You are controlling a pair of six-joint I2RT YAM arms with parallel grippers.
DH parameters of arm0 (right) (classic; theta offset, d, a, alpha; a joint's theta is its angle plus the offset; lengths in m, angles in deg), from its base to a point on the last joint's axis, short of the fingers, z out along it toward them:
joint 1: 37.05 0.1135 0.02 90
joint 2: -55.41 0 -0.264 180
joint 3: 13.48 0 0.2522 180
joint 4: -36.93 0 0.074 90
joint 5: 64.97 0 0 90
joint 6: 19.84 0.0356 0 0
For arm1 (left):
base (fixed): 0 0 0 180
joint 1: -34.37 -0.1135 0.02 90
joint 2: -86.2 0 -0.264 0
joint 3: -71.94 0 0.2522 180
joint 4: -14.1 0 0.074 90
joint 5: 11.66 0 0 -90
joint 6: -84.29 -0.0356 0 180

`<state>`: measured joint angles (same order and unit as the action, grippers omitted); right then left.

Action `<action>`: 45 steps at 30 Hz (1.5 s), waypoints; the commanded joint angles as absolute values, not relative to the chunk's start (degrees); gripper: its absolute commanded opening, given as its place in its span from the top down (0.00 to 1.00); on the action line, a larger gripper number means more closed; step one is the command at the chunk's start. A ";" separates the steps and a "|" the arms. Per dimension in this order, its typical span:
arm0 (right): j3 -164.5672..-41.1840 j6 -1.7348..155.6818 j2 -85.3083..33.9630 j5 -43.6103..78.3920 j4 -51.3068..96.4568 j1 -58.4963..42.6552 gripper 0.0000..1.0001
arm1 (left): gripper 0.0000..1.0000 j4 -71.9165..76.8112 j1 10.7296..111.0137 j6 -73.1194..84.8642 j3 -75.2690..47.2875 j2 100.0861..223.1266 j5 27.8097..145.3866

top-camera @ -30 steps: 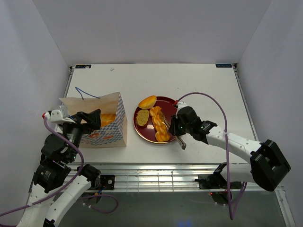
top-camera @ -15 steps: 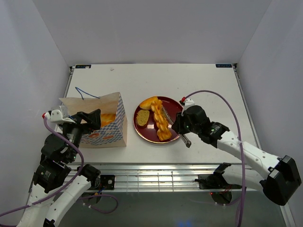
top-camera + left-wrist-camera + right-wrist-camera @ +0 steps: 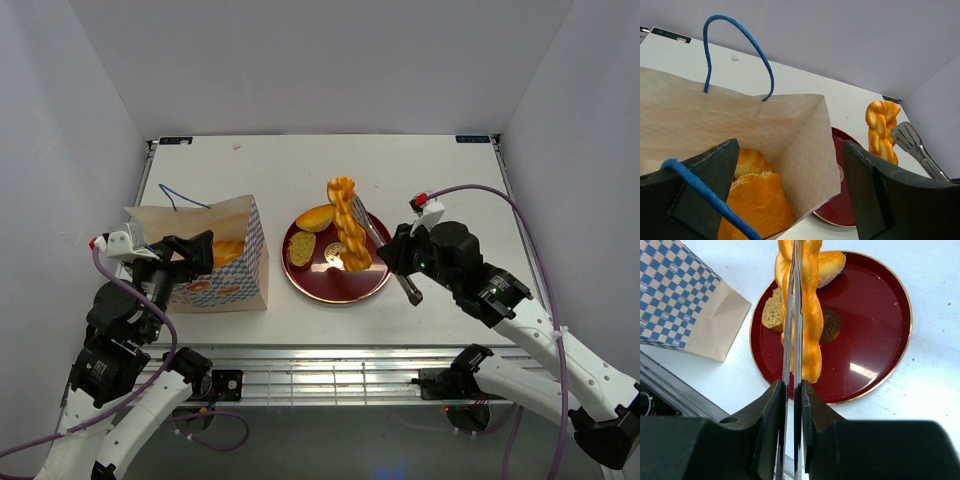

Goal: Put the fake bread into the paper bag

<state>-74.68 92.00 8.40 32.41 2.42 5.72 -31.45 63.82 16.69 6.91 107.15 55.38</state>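
Note:
My right gripper should go on carrying the braided bread stick point(image 3: 346, 222), which the tongs pinch clear of the plate, until it hangs over the open paper bag point(image 3: 228, 250).
My right gripper point(image 3: 400, 260) is shut on metal tongs point(image 3: 383, 247), which pinch a braided bread stick point(image 3: 348, 222) and hold it above the dark red plate point(image 3: 335, 297). In the right wrist view the stick point(image 3: 805, 305) hangs between the tong arms point(image 3: 792, 340) over the plate point(image 3: 875, 315). An oval bun point(image 3: 315, 216) and a slice point(image 3: 301, 249) lie on the plate. The paper bag point(image 3: 253, 262) stands open at the left with bread pieces point(image 3: 757, 205) inside. My left gripper point(image 3: 190, 252) is open at the bag's mouth, its fingers point(image 3: 865, 190) wide apart.
One of the bag's blue cord handles point(image 3: 737, 42) sticks up at its far side, and the other crosses my left finger. A metal rail point(image 3: 330, 360) runs along the table's near edge. White walls enclose the table on three sides.
My right gripper, with the tongs, has lifted the braided stick off the plate and drawn back to the right. The left arm and the bag have not moved.

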 commanded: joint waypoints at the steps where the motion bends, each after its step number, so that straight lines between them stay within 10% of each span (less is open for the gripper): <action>1: -79.88 89.50 9.53 31.19 6.03 5.76 0.86 | 0.07 -31.82 63.99 16.79 4.57 108.35 56.28; 45: -115.57 80.62 -29.40 4.91 38.11 22.63 0.86 | 0.07 -31.56 63.99 13.37 2.72 102.11 52.15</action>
<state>-112.23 82.52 -29.36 6.25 31.27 21.87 -32.50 63.82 14.67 3.66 103.15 52.67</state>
